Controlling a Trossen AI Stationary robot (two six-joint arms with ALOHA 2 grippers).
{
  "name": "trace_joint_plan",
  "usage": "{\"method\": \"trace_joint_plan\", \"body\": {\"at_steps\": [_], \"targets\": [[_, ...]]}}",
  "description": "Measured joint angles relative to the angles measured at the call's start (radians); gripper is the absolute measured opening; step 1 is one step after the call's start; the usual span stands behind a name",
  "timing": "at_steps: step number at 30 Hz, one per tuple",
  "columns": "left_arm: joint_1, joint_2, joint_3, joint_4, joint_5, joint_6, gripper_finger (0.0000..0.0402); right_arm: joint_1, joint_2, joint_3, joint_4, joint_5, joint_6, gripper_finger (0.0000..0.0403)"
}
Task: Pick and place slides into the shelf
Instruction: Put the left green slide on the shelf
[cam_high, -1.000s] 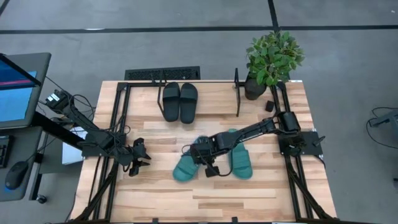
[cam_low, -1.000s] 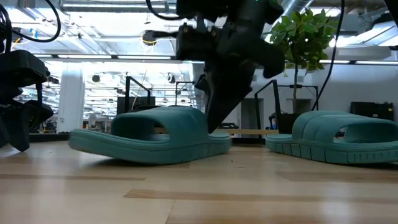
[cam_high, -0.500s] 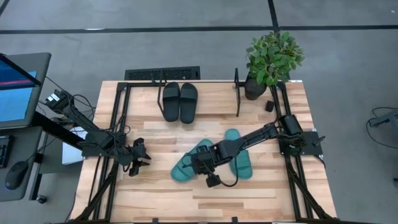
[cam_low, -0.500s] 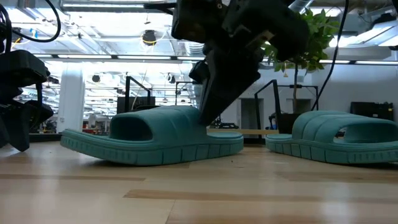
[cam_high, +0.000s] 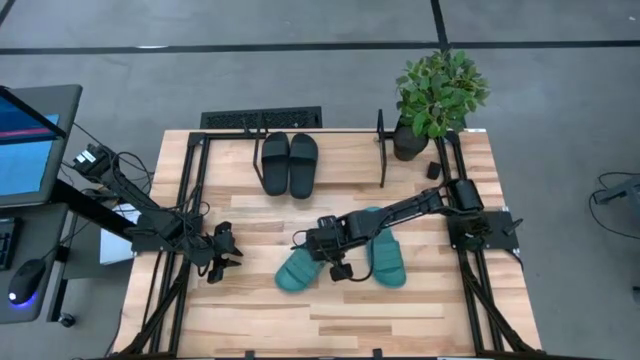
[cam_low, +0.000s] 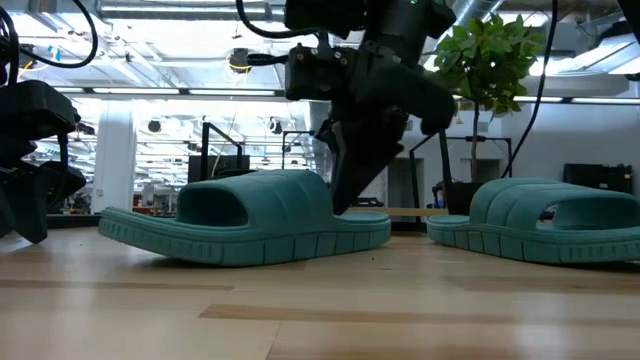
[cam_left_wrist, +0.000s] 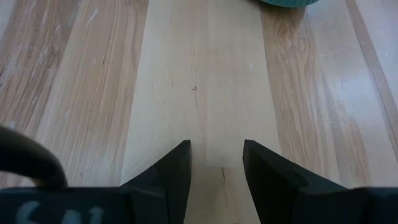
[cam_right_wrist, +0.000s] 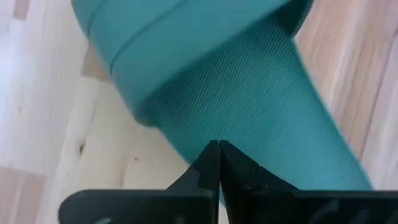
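Note:
My right gripper has shut fingers (cam_low: 272, 205) and should push the strap with them to turn it toward the shelf, because the middle teal slide's strap end (cam_high: 291, 276) points away from the shelf.
Two teal slides lie flat on the wooden table. One (cam_high: 295, 272) is near the middle and the other (cam_high: 387, 262) is to its right. My right gripper (cam_high: 328, 250) stands shut over the middle slide (cam_low: 240, 225), its fingers slanting down just behind the wide strap (cam_right_wrist: 186, 37). Two black slides (cam_high: 290, 163) sit side by side between the uprights of the shelf (cam_high: 382, 150) at the far edge. My left gripper (cam_high: 228, 252) waits open at the table's left, above bare wood (cam_left_wrist: 214, 149). My right gripper (cam_right_wrist: 219, 146) sets its shut fingertips on the teal slide's footbed (cam_right_wrist: 249, 124), on the heel side of the strap. The fingers come steeply from above. In the low view the slide's side wall (cam_low: 340, 225) hides the tips. The slide lies flat on its sole.
A potted plant (cam_high: 437, 95) stands at the far right corner, with a small black object (cam_high: 433, 170) near it. A black keyboard-like object (cam_high: 260, 118) lies beyond the far edge. Black arm-mount frames (cam_high: 185, 200) run along both sides. Bare wood lies along the near edge.
My right gripper, shut throughout, went toward the table's near edge and then came back toward the far side. The middle teal slide slid and turned a little on the table with the first move and has lain still since.

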Motion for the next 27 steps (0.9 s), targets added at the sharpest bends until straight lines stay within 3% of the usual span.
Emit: {"method": "trace_joint_plan", "body": {"at_steps": [5, 12, 18, 27], "targets": [[0.0, 0.0, 0.0, 0.0, 0.0, 0.0, 0.0135, 0.033, 0.0, 0.018, 0.03, -0.071, 0.012, 0.0], [0.0, 0.0, 0.0, 0.0, 0.0, 0.0, 0.0135, 0.106, 0.01, 0.1, 0.062, -0.077, -0.04, 0.0], [0.0, 0.0, 0.0, 0.0, 0.0, 0.0, 0.0135, 0.087, 0.01, 0.115, 0.09, -0.073, -0.074, 0.0], [0.0, 0.0, 0.0, 0.0, 0.0, 0.0, 0.0135, 0.02, 0.01, 0.116, -0.135, -0.006, -0.082, 0.0]]}}
